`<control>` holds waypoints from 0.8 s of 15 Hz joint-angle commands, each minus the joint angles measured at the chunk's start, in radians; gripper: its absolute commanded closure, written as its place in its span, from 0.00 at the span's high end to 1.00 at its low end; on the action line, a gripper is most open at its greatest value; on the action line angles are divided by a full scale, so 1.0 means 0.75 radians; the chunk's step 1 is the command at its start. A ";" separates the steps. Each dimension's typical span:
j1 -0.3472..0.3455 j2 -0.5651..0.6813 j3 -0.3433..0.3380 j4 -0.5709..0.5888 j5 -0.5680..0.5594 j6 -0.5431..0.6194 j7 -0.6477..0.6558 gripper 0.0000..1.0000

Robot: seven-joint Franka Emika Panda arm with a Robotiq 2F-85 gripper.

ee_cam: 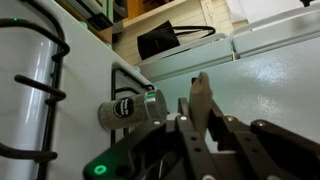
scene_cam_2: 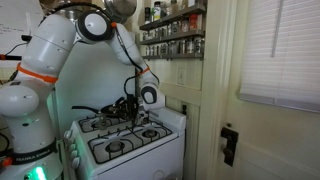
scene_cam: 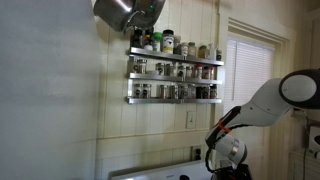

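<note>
I should keep lowering the wooden piece [ee_cam: 201, 97] with my gripper beside the jar until the piece rests, then let go, because it is clear of the glass jar [ee_cam: 133, 108].
In the wrist view my gripper [ee_cam: 200, 108] is shut on a tan, stick-like wooden piece [ee_cam: 201, 88] that pokes up between the black fingers [ee_cam: 222, 128]. Its lower end is hidden by the jaws. Beneath it lies the white top of a stove [ee_cam: 270, 70]. An exterior view shows the gripper [scene_cam_2: 130, 103] low over the back burners of the stove [scene_cam_2: 150, 152], beside a dark pan-like thing [scene_cam_2: 95, 110]. In another exterior view much of the arm shows, at the right side.
Black burner grates [ee_cam: 40, 90] stand at the left of the wrist view, and a black object [ee_cam: 160, 40] lies farther off. A spice rack [scene_cam: 175, 78] full of jars hangs on the wall above the stove. A metal pot [scene_cam: 128, 12] hangs overhead. Window blinds [scene_cam: 248, 70] are nearby.
</note>
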 commanded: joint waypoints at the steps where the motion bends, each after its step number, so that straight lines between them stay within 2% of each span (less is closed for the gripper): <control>1: 0.003 0.008 -0.004 0.013 0.003 -0.004 -0.001 0.22; 4: 0.003 0.015 -0.004 0.019 0.005 -0.004 -0.004 0.22; 5: 0.003 0.015 -0.004 0.019 0.005 -0.004 -0.005 0.05; 12: -0.009 0.231 0.039 0.162 0.020 -0.107 -0.023 0.05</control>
